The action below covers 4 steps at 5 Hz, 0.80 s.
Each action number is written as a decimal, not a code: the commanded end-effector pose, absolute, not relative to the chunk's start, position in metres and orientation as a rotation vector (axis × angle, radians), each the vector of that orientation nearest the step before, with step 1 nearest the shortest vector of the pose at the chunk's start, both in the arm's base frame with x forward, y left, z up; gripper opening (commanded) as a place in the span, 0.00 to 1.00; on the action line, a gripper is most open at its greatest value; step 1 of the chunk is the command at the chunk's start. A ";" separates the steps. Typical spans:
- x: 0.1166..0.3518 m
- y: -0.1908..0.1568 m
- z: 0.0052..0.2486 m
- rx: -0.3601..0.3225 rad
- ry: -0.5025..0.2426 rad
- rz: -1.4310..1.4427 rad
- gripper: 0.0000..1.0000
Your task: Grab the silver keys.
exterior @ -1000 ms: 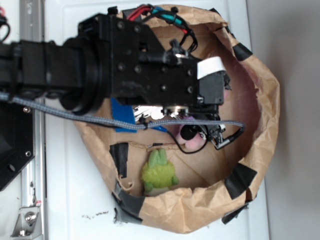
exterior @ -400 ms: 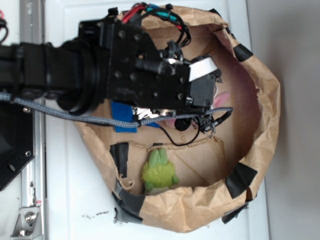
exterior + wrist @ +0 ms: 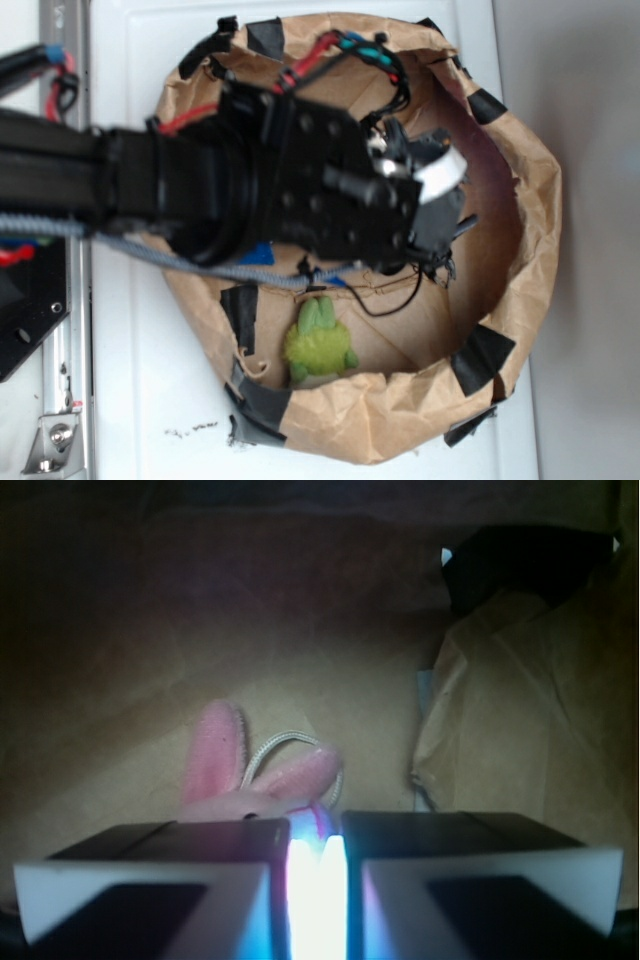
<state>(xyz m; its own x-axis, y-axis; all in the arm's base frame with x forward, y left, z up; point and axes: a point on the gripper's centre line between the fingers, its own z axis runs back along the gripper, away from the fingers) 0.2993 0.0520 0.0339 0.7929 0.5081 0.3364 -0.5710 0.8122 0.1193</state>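
Note:
Next, I open my gripper and back toward the blue patch (image 3: 258,254) to take the silver keys, because my gripper is closed over the pink bunny's head (image 3: 232,805), beyond the keys.
In the wrist view my gripper (image 3: 316,830) has its two dark fingers (image 3: 180,845) drawn close together. A bright white-blue glare from the lit finger pads (image 3: 318,865) fills the narrow gap between them. Just past the fingertips a pink bunny toy (image 3: 250,780) with a pale cord loop lies on the brown paper floor. In the exterior view the black arm and gripper (image 3: 445,215) reach down into the paper bag (image 3: 530,200) and cover both the keys and the bunny.
A green plush toy (image 3: 318,345) lies on the bag floor near its lower wall. A blue patch (image 3: 258,255) peeks out under the arm. Black tape strips (image 3: 480,355) hold the crumpled bag rim. A folded paper wall (image 3: 500,710) rises right of the gripper.
The arm has swung and tilted further over the bag's middle. The silver keys and pink bunny, seen under the gripper before, are now covered by it in the exterior view.

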 end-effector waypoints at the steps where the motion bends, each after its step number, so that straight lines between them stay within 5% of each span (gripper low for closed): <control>1: 0.295 0.055 0.041 0.180 -0.284 0.564 0.98; 2: 0.289 0.057 0.061 0.138 -0.342 0.548 1.00; 4: 0.267 0.070 0.066 0.095 -0.317 0.535 1.00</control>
